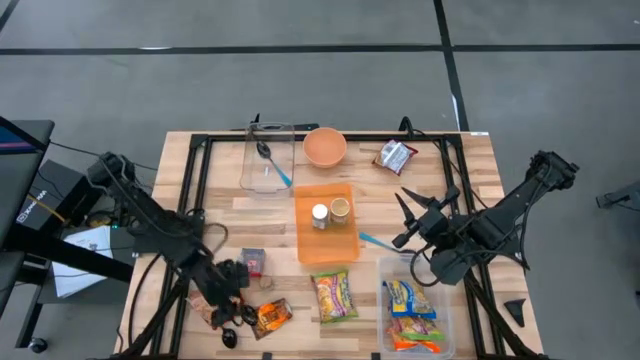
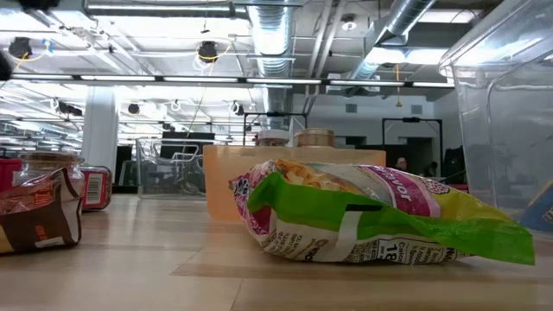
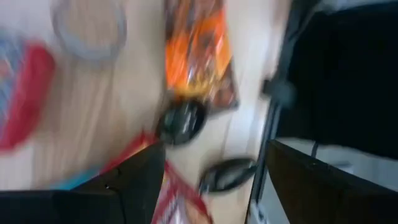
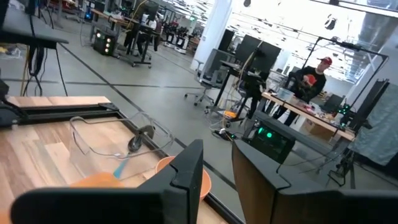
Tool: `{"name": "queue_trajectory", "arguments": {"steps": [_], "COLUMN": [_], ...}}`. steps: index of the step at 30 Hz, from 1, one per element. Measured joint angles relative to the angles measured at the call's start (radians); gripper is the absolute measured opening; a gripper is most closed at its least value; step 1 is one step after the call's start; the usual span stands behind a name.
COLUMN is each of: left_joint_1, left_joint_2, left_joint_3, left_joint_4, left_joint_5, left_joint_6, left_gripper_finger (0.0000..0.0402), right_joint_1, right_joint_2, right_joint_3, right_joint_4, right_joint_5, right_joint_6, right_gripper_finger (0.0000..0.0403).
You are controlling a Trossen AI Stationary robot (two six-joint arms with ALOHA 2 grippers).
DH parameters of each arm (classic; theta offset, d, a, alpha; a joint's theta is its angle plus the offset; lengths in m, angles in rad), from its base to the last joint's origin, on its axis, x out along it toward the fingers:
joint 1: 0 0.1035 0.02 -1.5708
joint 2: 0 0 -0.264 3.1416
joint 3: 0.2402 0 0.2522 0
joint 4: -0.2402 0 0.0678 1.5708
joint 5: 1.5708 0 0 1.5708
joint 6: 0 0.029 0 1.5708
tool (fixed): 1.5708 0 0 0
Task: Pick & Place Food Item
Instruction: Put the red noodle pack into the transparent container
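Observation:
A black spoon's head (image 3: pixel 227 175) is on the table below the open fingers of my left gripper. I should move down and back, pinch the red-brown packet's end (image 3: pixel 148 140) and lift it away from the spoons.
Near the table's near left corner lie an orange snack bag (image 1: pixel 271 318) (image 3: pixel 196 53), a red-brown packet (image 1: pixel 212 312) (image 2: pixel 39 216) and two spoons with black bowls (image 3: pixel 181 119). My left gripper (image 1: pixel 228 305) (image 3: pixel 211 180) hovers over them, slanting down, open, with nothing between its fingers. A green and pink chip bag (image 1: pixel 335 297) (image 2: pixel 371 216) lies flat at the near middle. My right gripper (image 1: pixel 400 220) (image 4: pixel 217 168) hangs level above the table's right half, right of the orange tray (image 1: pixel 325 240). Its fingers stand a narrow gap apart and hold nothing.
Two jars (image 1: pixel 330 212) stand on the tray. An orange bowl (image 1: pixel 324 147), a clear container with a spoon (image 1: pixel 267 160) and a packet (image 1: pixel 395 157) sit at the far side. A clear bin of snack bags (image 1: pixel 412 315) is at the near right. A red can (image 1: pixel 252 262) stands near the left arm.

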Motion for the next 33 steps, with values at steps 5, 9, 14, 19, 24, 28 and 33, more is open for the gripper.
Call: {"name": "queue_trajectory", "arguments": {"steps": [5,9,14,19,24,28,33], "left_joint_1": [0.0,0.0,0.007,0.009,0.021,0.023,0.022], "left_joint_2": [0.134,0.213,0.275,0.267,0.223,0.212,0.212], "left_joint_3": [0.065,0.085,0.085,0.085,0.086,0.085,0.048], "left_joint_4": [-0.036,-0.037,-0.038,-0.024,-0.026,-0.056,-0.064], "left_joint_5": [0.095,0.097,0.097,0.089,-0.036,-0.106,-0.091], "left_joint_6": [-0.027,-0.027,-0.024,0.029,0.115,0.164,0.16], "left_gripper_finger": [0.0269,0.0269,0.0269,0.0269,0.0269,0.0269,0.0269], "right_joint_1": [-0.001,0.0,0.0,0.0,0.0,0.0,0.0], "right_joint_2": [0.0,0.0,0.0,0.0,0.0,0.0,0.0], "right_joint_3": [0.0,0.0,0.0,0.0,-0.001,-0.001,-0.001], "right_joint_4": [0.0,0.0,0.0,0.0,0.0,0.0,0.0], "right_joint_5": [0.0,0.0,0.0,0.0,0.0,0.0,0.0], "right_joint_6": [-0.019,-0.03,-0.049,-0.049,-0.049,-0.049,-0.049], "right_gripper_finger": [0.0082,0.0082,0.0082,0.0082,0.0082,0.0082,0.0082]}}
